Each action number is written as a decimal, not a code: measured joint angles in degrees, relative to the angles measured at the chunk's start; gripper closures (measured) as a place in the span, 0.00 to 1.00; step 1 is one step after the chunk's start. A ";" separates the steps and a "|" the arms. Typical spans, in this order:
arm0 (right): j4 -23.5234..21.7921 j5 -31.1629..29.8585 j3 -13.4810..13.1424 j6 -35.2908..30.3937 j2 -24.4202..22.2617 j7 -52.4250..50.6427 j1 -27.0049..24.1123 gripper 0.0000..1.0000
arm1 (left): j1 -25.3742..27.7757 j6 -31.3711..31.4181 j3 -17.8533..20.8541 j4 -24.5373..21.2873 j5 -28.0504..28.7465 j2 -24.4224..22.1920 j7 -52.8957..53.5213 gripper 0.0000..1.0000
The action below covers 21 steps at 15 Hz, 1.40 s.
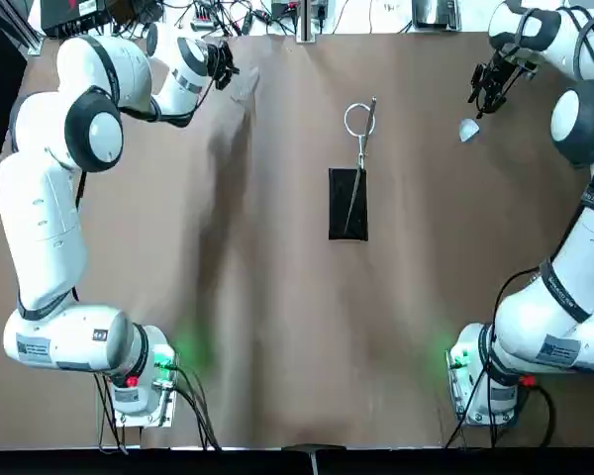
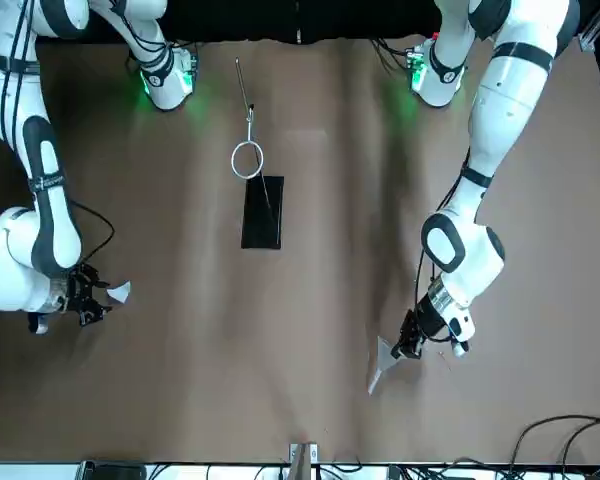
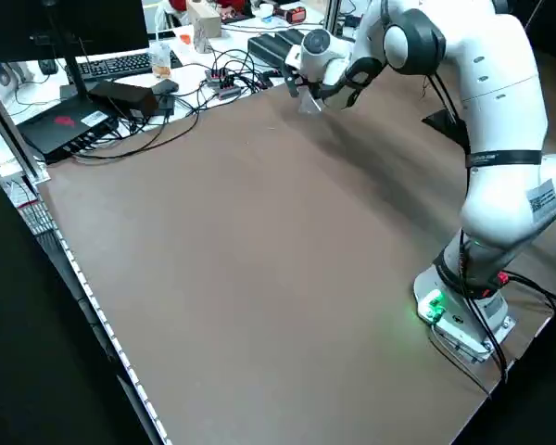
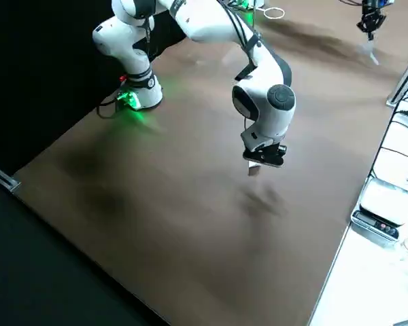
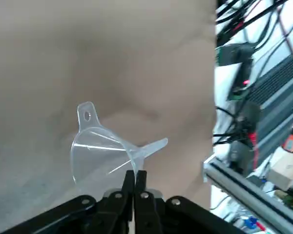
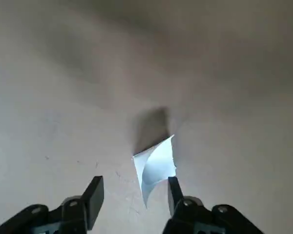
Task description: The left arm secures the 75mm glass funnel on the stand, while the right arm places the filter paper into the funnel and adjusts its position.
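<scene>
The white filter paper will press into a flatter wedge and keep its shape when I lift it, because the curled layers [image 6: 154,165] stand apart.
The clear glass funnel [image 5: 105,153] hangs low over the table at its far left corner, with my left gripper [image 5: 134,176] shut on its rim; the top view shows the funnel [image 1: 244,85] beside that gripper [image 1: 224,65]. The white folded filter paper [image 6: 156,165] stands on the table at the far right. My right gripper [image 6: 134,187] is open around it, one finger close against it. In the top view the paper [image 1: 468,130] lies just below that gripper [image 1: 489,94]. The stand's black base [image 1: 347,204] and wire ring [image 1: 359,119] sit mid-table, apart from both grippers.
Cables, power strips and a keyboard [image 3: 120,65] crowd the desk beyond the table's far edge. The arm bases [image 1: 144,371] glow green at the near corners. Brown tabletop [image 1: 277,327] stretches between the stand and the bases.
</scene>
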 joint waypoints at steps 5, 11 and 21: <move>0.00 0.01 0.04 1.42 1.15 1.58 0.36 0.41 | 0.41 -1.45 -0.11 0.00 0.00 -4.78 -2.63 0.97; 0.00 0.02 0.04 1.69 1.71 2.21 0.39 0.42 | 0.86 -14.25 0.96 -2.36 0.00 -14.15 -8.52 0.97; -0.04 0.02 0.04 2.40 2.40 2.49 0.47 0.53 | 0.84 -32.74 0.89 -4.62 18.47 -26.71 -13.46 0.97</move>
